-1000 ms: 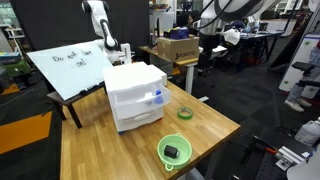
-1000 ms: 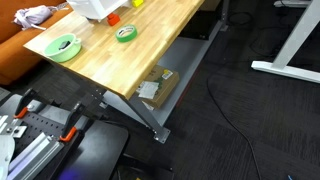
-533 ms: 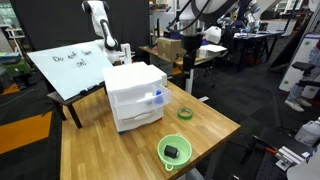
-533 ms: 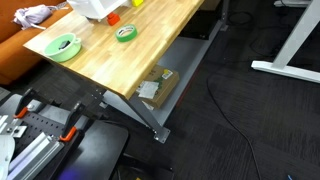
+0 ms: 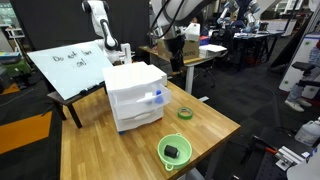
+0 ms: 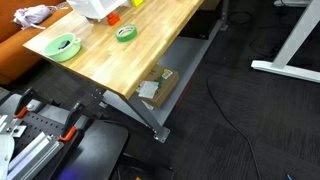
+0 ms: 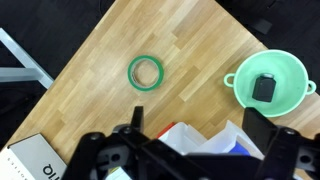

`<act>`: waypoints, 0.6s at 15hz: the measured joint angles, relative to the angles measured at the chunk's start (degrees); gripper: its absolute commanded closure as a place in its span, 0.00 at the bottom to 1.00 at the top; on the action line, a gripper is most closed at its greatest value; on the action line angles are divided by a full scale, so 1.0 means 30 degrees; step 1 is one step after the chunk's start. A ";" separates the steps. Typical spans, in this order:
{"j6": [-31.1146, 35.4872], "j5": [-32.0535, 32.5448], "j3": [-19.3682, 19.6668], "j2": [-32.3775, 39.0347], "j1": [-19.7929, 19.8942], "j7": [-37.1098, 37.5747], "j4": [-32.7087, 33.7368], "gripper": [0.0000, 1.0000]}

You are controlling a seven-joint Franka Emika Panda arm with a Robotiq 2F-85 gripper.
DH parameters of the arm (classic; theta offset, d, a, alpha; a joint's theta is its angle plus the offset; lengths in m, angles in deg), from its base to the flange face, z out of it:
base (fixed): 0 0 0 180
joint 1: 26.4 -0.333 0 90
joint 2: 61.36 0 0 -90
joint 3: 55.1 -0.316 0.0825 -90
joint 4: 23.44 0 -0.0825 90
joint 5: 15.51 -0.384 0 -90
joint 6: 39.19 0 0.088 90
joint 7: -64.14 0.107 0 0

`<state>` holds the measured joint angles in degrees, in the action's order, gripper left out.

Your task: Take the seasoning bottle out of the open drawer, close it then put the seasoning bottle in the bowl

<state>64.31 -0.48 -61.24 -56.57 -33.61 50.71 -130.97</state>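
Note:
The open drawer point(image 5: 150, 101) is off to one side of my gripper, which hangs crooked, so I should bring the gripper back over the seasoning bottle point(image 5: 159, 95) and turn it before lowering it.
The white three-drawer chest point(image 5: 135, 95) stands at the back of the wooden table point(image 5: 110, 150). Its top drawer point(image 5: 142, 100) is pulled out, and the seasoning bottle point(image 5: 157, 98) shows its blue top at the drawer's front corner. The lime-green bowl point(image 5: 174, 151) with a small black thing inside sits near the table's front edge, also seen as the bowl point(image 6: 63, 46) and the bowl point(image 7: 270, 85). My gripper point(image 5: 174, 50) hangs open high above the table, behind and beside the chest. In the wrist view the gripper point(image 7: 198, 130) frames the chest's white top point(image 7: 185, 135) and a blue patch point(image 7: 243, 147) far below.
A dark-green tape ring point(image 5: 184, 113) lies to the right of the chest, behind the bowl, also in the wrist view as the ring point(image 7: 147, 71). A whiteboard point(image 5: 65, 65) leans behind the chest. A cardboard box point(image 6: 155, 88) sits on the shelf under the table. Desks and another arm point(image 5: 100, 25) stand behind.
My arm has swung left across the background toward the space above the chest. The gripper has stayed open. Nothing on the table has moved.

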 measured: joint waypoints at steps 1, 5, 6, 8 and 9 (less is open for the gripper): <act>-0.0124 0.0040 0.0001 0.0079 -0.0007 0.0000 0.0113 0.00; -0.0204 0.0054 0.0001 0.0070 -0.0004 0.0000 0.0143 0.00; -0.0207 0.0054 0.0001 0.0069 -0.0004 0.0000 0.0144 0.00; -0.0211 0.0054 0.0001 0.0070 -0.0004 0.0000 0.0145 0.00; -0.0213 0.0054 0.0001 0.0069 -0.0004 0.0000 0.0146 0.00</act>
<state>63.67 -0.31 -61.23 -56.37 -33.62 50.71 -130.54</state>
